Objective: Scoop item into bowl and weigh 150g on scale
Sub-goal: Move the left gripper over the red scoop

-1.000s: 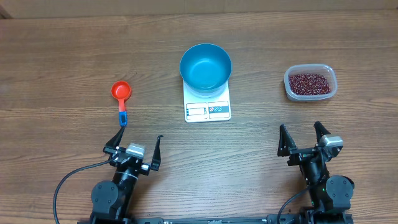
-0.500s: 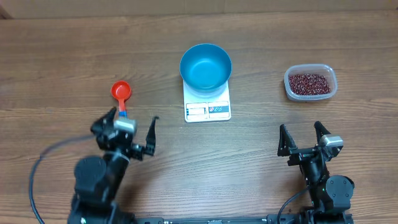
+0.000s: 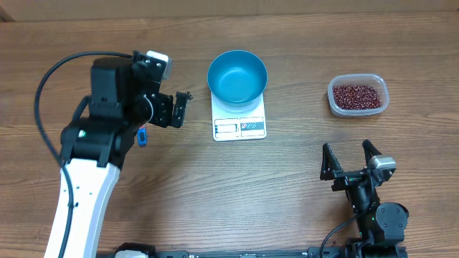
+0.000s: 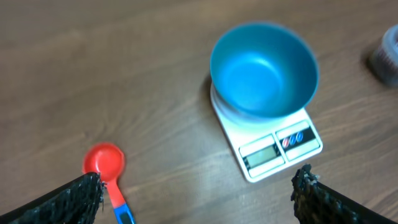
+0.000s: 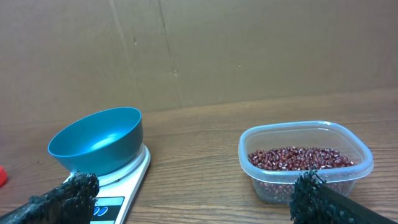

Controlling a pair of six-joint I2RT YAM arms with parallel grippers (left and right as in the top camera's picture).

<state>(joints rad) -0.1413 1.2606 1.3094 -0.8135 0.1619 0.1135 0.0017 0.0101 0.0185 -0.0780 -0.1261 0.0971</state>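
Observation:
The red scoop (image 4: 104, 163) rests cup up, away from the white scale, so I should now move my left gripper to the scoop's rim (image 4: 86, 163) until its fingers straddle it.
The blue bowl (image 3: 237, 77) stands empty on the white scale (image 3: 239, 126) at the table's middle. Dark red beans (image 3: 354, 95) fill a clear tub (image 3: 378, 104) at the right. My left gripper (image 3: 162, 110) hangs open and empty, raised above the table left of the scale. In the left wrist view the red scoop (image 4: 104, 160) with its blue handle lies by the left finger (image 4: 74, 199), below the open left gripper (image 4: 198, 190); the bowl (image 4: 264, 68) and scale (image 4: 281, 147) lie ahead. My right gripper (image 3: 351, 160) rests open near the front edge, facing the beans (image 5: 301, 157) and bowl (image 5: 96, 142).
From overhead the left arm covers most of the scoop; only its blue handle tip (image 3: 141, 136) shows. A brown cardboard wall (image 5: 199, 50) closes the far side of the wooden table (image 3: 287, 179). The tub (image 5: 305, 163) stands right of the scale (image 5: 127, 179).
My left arm has risen from the front edge and swung forward over the scoop, its gripper still open. The right arm has not moved.

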